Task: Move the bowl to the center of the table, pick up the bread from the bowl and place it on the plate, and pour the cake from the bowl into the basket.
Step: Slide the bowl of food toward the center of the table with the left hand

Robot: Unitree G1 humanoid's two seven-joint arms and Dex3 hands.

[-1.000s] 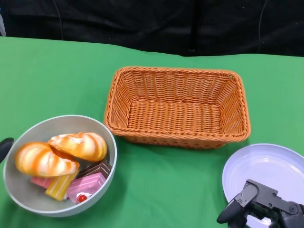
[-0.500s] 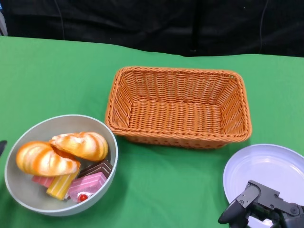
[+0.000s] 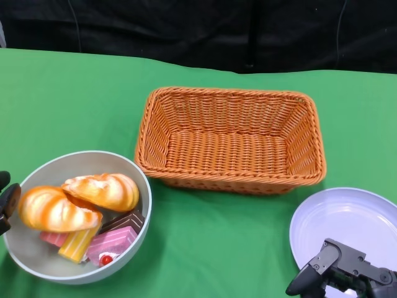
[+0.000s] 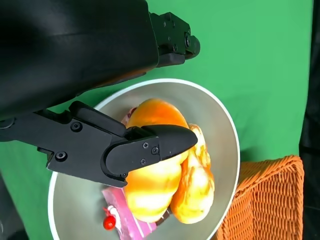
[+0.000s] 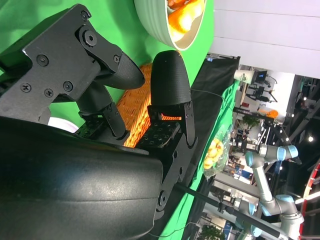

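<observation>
A pink corner (image 3: pixel 52 238) sticks out under the nearer bread roll (image 3: pixel 56 211), so I should expect another pink cake piece to be hidden there when I lift the roll.
The grey bowl (image 3: pixel 115 162) sits at the table's front left. It holds two orange-striped bread rolls (image 3: pixel 59 210) (image 3: pixel 102 189) lying on top of pink, yellow and brown cake pieces (image 3: pixel 113 242). My left hand (image 3: pixel 7 202) is at the bowl's left rim, holding nothing. In the left wrist view its fingers (image 4: pixel 150 145) hover spread over the bread (image 4: pixel 155 190) and the bowl (image 4: pixel 227 135). The wicker basket (image 3: pixel 229 139) stands empty at the centre back. My right hand (image 3: pixel 347 276) rests with fingers apart at the near edge of the empty white plate (image 3: pixel 347 217).
A green cloth covers the table (image 3: pixel 217 236), and a black curtain hangs behind its far edge. The right wrist view shows the bowl (image 5: pixel 165 30) and the basket (image 5: pixel 137 120) beyond my right hand (image 5: pixel 100 125).
My left hand has come further into view at the left edge, down beside the bowl's rim. The bowl, basket, plate and right hand have barely moved.
</observation>
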